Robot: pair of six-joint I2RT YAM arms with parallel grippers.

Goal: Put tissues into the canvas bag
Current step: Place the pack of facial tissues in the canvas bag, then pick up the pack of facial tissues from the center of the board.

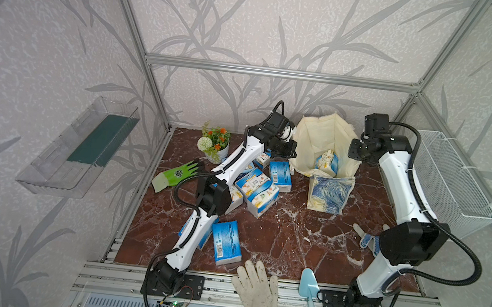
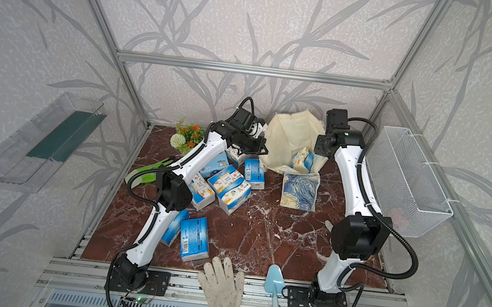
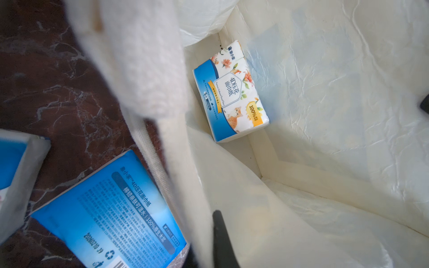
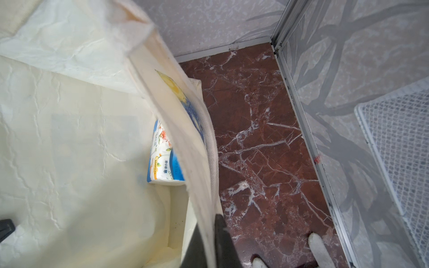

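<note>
Both my grippers hold the bag's rim point(image 1: 296, 140), so next my left gripper releases it and takes the pile's front floral pack point(image 1: 263, 199) while my right gripper steadies the bag.
The cream canvas bag point(image 1: 319, 134) point(image 2: 288, 127) stands open at the back of the table, its swirl-print panel point(image 1: 330, 193) folded down in front. One floral tissue pack point(image 1: 327, 163) point(image 3: 232, 92) point(image 4: 162, 157) lies inside. My left gripper point(image 1: 287, 149) point(image 3: 207, 234) is shut on the bag's left rim. My right gripper point(image 1: 355, 154) point(image 4: 209, 222) is shut on the right rim beside the rope handle. Several tissue packs point(image 1: 258, 187) point(image 2: 228, 187) are piled left of the bag. Two more packs lie nearer the front.
A flower pot point(image 1: 214, 144) and a green glove point(image 1: 177, 175) sit at the left. A white glove point(image 1: 257, 291) and a blue trowel point(image 1: 310, 297) lie across the front edge. A dotted glove point(image 1: 364, 237) lies under the right arm. A wire mesh basket point(image 1: 452, 184) hangs on the right wall.
</note>
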